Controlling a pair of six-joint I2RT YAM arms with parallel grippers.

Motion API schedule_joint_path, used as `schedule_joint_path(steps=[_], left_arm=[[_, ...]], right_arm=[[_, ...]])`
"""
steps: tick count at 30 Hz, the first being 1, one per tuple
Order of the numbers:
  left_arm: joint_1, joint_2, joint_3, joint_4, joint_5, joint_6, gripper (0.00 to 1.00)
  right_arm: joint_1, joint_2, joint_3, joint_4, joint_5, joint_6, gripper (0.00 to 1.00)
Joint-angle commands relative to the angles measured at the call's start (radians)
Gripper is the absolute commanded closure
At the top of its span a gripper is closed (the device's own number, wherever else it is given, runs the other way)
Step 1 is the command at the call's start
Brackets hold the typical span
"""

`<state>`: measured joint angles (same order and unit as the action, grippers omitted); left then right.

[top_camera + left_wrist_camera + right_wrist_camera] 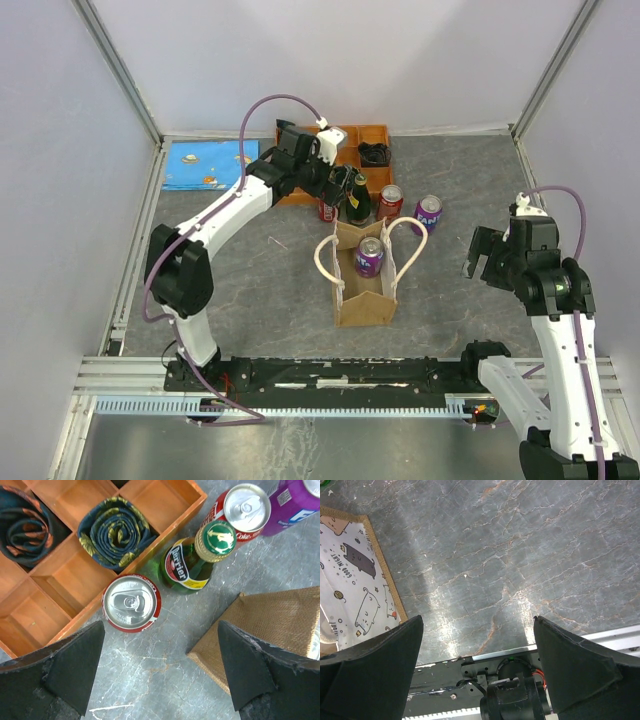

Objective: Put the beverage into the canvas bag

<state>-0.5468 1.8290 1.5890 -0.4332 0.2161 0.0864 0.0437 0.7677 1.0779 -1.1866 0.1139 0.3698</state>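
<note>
I expect the Perrier bottle [186,568] to come up in one piece and hang upright when I lift it by its top, because the green cap [219,537] fits tightly over the bottle's narrow neck.
The tan canvas bag [364,296] stands upright mid-table with its cream loop handles up. A purple can [369,257] stands inside it. Behind the bag stand a red can [326,211], a green Perrier bottle [358,198], a red Coke can [389,201] and a purple Fanta can [428,213]. My left gripper [336,190] is open and empty, hovering over the red can [131,603] and the bottle [192,562], with the bag's corner [272,627] under its right finger. My right gripper [482,256] is open and empty, right of the bag.
The orange compartment tray [348,134] sits at the back and holds rolled ties [117,532]. A blue mat [205,165] lies at the back left. The right wrist view shows a cat-print panel [350,585] and the base rail [485,680].
</note>
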Motion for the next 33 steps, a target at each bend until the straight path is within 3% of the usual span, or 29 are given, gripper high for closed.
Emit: schedule_joint_path(steps=[1,17,26,33], left_arm=[[0.001,-0.065,-0.017,0.125,0.038,-0.001,0.01],[-0.072,-0.105,-0.297,0.613,0.19,-0.03,0.01],[-0.083,-0.013,-0.312,0.862,0.135,-0.042,0.0],[-0.083,0.071,-0.277,0.911,0.129,-0.047,0.04]], right_arm=[[-0.005,-0.006,0.012,0.004,0.021,0.001,0.01],[-0.004,0.006,0.007,0.009,0.013,-0.007,0.01],[-0.004,0.012,0.0,-0.001,0.02,-0.005,0.01],[-0.005,0.007,-0.001,-0.015,0.031,0.001,0.01]])
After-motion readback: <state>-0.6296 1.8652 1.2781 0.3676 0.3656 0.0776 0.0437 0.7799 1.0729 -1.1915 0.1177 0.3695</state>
